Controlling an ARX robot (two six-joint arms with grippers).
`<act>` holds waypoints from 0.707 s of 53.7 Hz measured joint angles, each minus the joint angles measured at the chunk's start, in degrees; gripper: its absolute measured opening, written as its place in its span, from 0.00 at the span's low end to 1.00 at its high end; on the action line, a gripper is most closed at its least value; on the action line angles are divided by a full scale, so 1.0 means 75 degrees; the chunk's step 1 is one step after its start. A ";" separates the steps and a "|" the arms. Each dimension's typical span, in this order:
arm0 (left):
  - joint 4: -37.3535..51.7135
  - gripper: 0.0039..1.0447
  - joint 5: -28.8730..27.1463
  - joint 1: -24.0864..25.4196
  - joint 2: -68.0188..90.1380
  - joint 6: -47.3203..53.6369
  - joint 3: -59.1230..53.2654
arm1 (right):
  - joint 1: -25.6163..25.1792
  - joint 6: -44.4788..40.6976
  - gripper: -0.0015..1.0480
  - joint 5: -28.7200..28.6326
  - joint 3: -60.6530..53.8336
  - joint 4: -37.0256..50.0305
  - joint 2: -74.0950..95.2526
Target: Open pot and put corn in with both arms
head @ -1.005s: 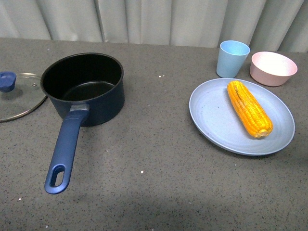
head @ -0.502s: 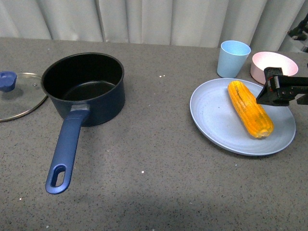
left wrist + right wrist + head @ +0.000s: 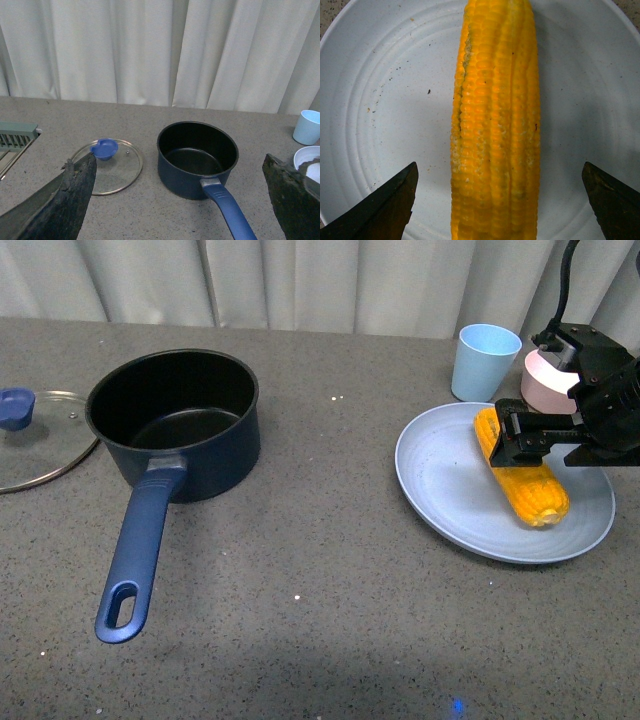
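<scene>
My gripper will lower the long corn (image 3: pixel 495 125), and the corn will fit in whole and rest at a slant. The pot's opening (image 3: pixel 197 149) is wide, and the pot is deep and empty inside.
The dark navy pot (image 3: pixel 172 425) stands uncovered at the left, its blue handle (image 3: pixel 135 545) pointing toward me. Its glass lid (image 3: pixel 35 440) lies flat to the left of it. The corn (image 3: pixel 532 490) lies on a light blue plate (image 3: pixel 450 480) at the right. My right gripper (image 3: pixel 508 440) hovers open over the cob's middle; in the right wrist view the corn (image 3: pixel 495 125) runs between the two spread fingers (image 3: pixel 390 210), which do not touch it. My left gripper (image 3: pixel 175 200) is open in the air, looking at the pot (image 3: pixel 197 157) and lid (image 3: pixel 112 165); it is absent from the front view.
A light blue cup (image 3: pixel 485 360) and a pink bowl (image 3: pixel 545 380) stand behind the plate, the bowl partly hidden by my right arm. Curtains close off the back. A grey grille (image 3: pixel 15 137) sits at the table's far left edge.
My right arm has come in from the right edge and moved left over the corn. Pot, lid and corn have not moved.
</scene>
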 joint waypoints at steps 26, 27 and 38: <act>0.0000 0.94 0.0000 0.0000 0.0000 0.0000 0.0000 | 0.0003 0.0044 0.47 0.0087 0.0058 -0.0082 0.0181; 0.0000 0.94 0.0000 0.0000 0.0000 0.0000 0.0000 | 0.0003 0.0050 0.44 0.0087 0.0058 -0.0082 0.0181; 0.0000 0.94 0.0003 0.0000 0.0000 0.0000 0.0000 | -0.0003 0.0082 0.25 -0.0003 0.0058 -0.0102 0.0160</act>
